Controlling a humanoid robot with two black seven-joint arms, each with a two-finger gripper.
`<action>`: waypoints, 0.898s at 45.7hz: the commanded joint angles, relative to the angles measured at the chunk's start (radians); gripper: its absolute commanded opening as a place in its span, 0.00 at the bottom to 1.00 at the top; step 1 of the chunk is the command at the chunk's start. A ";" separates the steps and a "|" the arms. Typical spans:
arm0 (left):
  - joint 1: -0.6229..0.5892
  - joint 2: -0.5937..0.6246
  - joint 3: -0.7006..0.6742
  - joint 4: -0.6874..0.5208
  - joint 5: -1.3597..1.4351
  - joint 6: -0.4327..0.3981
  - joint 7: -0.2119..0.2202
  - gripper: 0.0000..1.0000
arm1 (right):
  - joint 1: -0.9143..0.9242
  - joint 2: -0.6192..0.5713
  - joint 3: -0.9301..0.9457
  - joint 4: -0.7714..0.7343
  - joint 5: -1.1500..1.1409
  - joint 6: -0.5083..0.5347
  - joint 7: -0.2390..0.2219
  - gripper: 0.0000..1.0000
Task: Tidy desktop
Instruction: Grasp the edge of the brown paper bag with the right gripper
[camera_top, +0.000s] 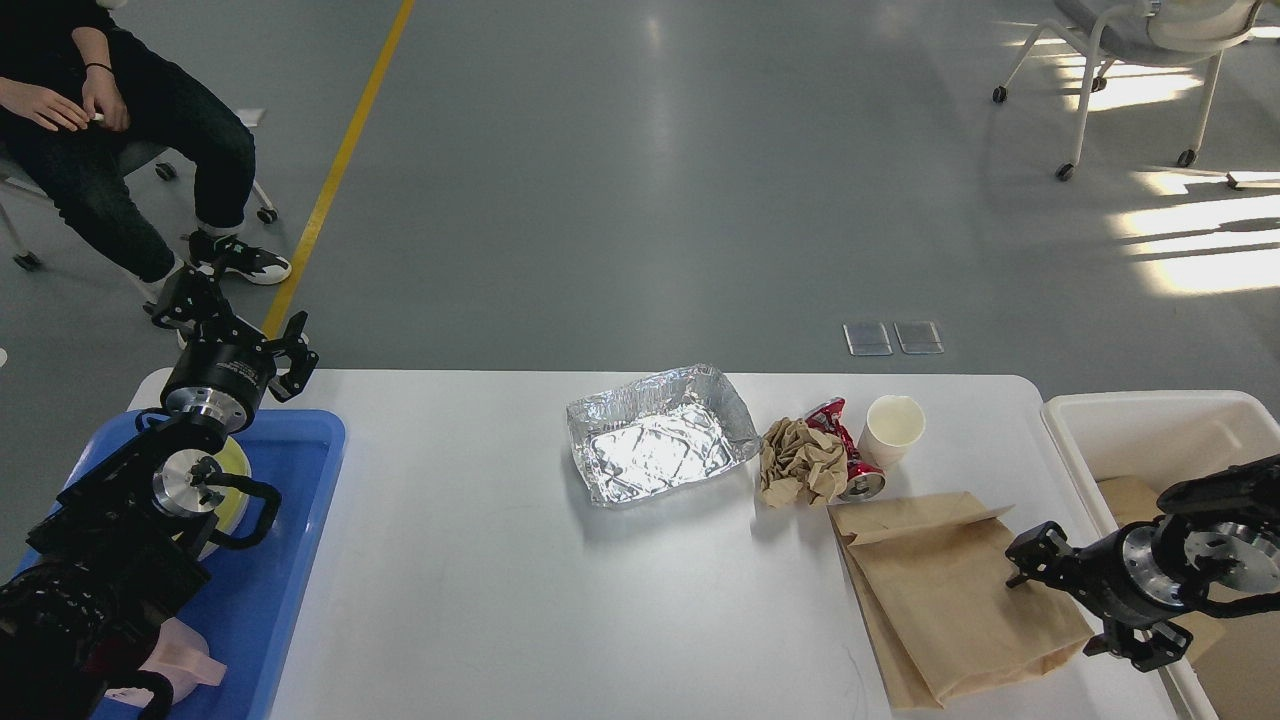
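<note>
The flat brown paper bag (960, 596) will stay spread wide rather than droop when the robot lifts it, because the folded edge (991, 515) stands up on its own.
The white desktop (500, 580) carries a crumpled foil tray (655, 435), a ball of crumpled brown paper (800, 462), a crushed red can (848, 452), a white paper cup (893, 428) and a flat brown paper bag (940, 590). My right gripper (1078, 602) is open and empty at the bag's right edge, beside the white bin. My left gripper (238, 325) is open and empty above the far left corner of the desktop, over the back edge of the blue tray.
A blue tray (290, 560) at the left holds a yellow item (237, 462) and a pink item (185, 660), partly hidden by my left arm. A white bin (1150, 425) with brown paper inside stands at the right. A seated person (120, 150) is beyond the left corner.
</note>
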 joint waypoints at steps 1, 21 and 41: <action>0.000 0.000 0.000 0.000 0.000 0.000 0.001 0.99 | 0.003 0.000 0.000 -0.007 0.001 -0.004 0.000 0.95; 0.000 0.000 0.000 0.000 0.000 0.000 0.000 0.99 | 0.004 0.000 0.003 -0.006 0.004 0.004 -0.002 0.20; 0.000 0.000 0.000 0.000 0.000 0.000 0.000 0.99 | 0.018 -0.005 -0.066 -0.032 0.045 -0.036 -0.006 0.00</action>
